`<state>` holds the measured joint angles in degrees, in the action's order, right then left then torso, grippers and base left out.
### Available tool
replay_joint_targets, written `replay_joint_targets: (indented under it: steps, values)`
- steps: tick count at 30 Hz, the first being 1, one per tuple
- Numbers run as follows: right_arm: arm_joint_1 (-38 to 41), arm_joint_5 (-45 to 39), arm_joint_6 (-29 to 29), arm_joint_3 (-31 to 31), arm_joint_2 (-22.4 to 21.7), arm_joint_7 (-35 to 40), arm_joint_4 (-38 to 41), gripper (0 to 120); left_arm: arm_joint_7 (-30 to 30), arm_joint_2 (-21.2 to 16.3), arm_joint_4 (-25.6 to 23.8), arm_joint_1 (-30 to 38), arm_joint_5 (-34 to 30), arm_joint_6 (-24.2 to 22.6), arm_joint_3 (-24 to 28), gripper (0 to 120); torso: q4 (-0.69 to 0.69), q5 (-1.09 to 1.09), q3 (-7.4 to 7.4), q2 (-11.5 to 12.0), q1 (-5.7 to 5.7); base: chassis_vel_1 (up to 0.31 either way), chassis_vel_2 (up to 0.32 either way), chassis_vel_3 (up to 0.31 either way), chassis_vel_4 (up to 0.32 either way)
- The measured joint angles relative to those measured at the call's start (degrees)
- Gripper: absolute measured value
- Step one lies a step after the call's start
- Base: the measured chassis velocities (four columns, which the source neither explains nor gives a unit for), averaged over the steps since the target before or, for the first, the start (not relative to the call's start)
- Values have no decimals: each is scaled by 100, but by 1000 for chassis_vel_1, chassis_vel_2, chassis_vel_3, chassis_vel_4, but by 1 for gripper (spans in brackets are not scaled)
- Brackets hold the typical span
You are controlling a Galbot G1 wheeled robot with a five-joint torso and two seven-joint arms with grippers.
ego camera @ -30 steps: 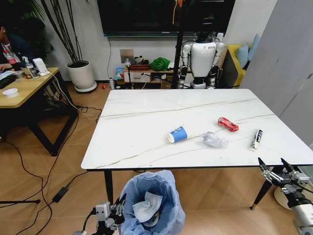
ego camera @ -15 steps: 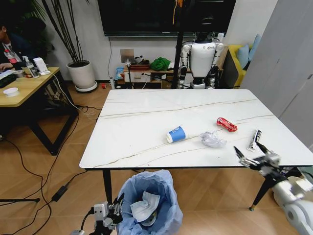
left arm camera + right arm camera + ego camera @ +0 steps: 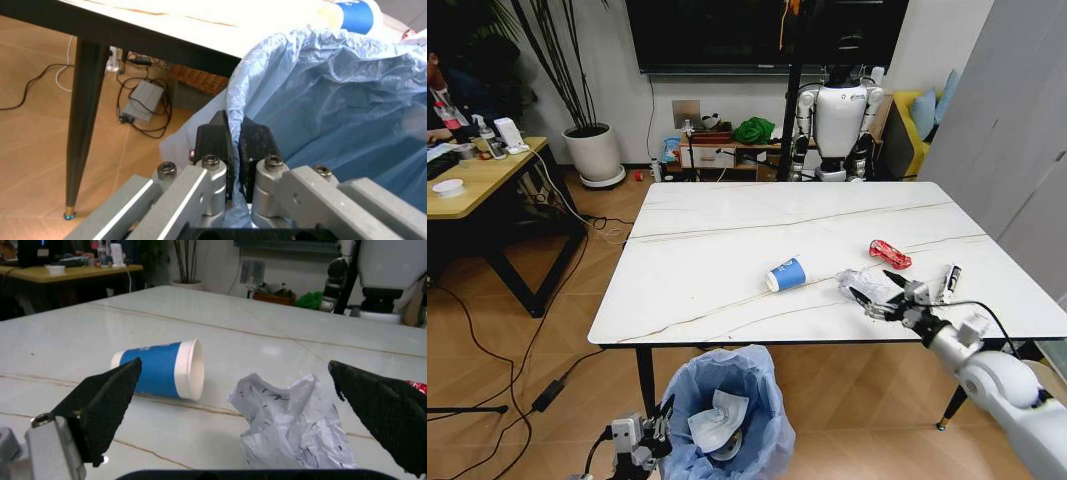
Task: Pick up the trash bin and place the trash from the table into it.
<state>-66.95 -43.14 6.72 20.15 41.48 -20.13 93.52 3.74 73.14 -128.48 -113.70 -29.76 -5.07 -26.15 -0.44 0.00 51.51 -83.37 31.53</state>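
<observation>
My right gripper is about to lift the crumpled white paper [image 3: 865, 285]. Thin edges stand up in loose folds, so the paper will pinch narrow and fan out past my right gripper.
The trash bin [image 3: 729, 420], lined with a frilly light-blue bag, hangs in the air from my left gripper at the near edge of the table [image 3: 717, 250], with crumpled paper inside. My left gripper [image 3: 653, 436] is shut on the bag rim [image 3: 235, 107], and its fingers [image 3: 215, 142] pinch the plastic. My right gripper [image 3: 874, 288] is open low over the table, its jaws either side of the crumpled white paper [image 3: 861, 282] [image 3: 293, 427]. The blue-and-white cup [image 3: 787, 274] [image 3: 163, 372] lies on its side left of the white paper. A red wrapper [image 3: 891, 254] and a black-and-white sachet [image 3: 949, 283] lie farther right.
A wooden desk [image 3: 482, 180] with black legs stands at the left, and cables [image 3: 547, 390] trail over the floor beside it. A potted plant [image 3: 592, 150], a low shelf and another white robot [image 3: 840, 115] stand behind the table. A grey wall closes the right side.
My right arm has risen from below the table's right front corner and swung left over the top to the crumpled white paper. The left gripper keeps its hold on the bin.
</observation>
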Motion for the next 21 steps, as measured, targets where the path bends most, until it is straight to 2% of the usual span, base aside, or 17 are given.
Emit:
replay_joint_targets:
  steps: [2,9,21]
  values:
    - [318,-80,-20,-362,-79,21,-226,100,-1,38,16,2,6,1,-6,0,-1,0,0,0,0,0,0,0,0]
    - [838,-154,-71,-981,-124,50,-707,100,-1,88,26,7,9,2,-30,0,-1,1,0,0,0,0,0,0,0]
    - [1357,-157,-76,-1403,-2,56,-1313,100,-1,96,-9,-32,-1,17,-102,0,-1,1,-1,0,0,0,0,0,0]
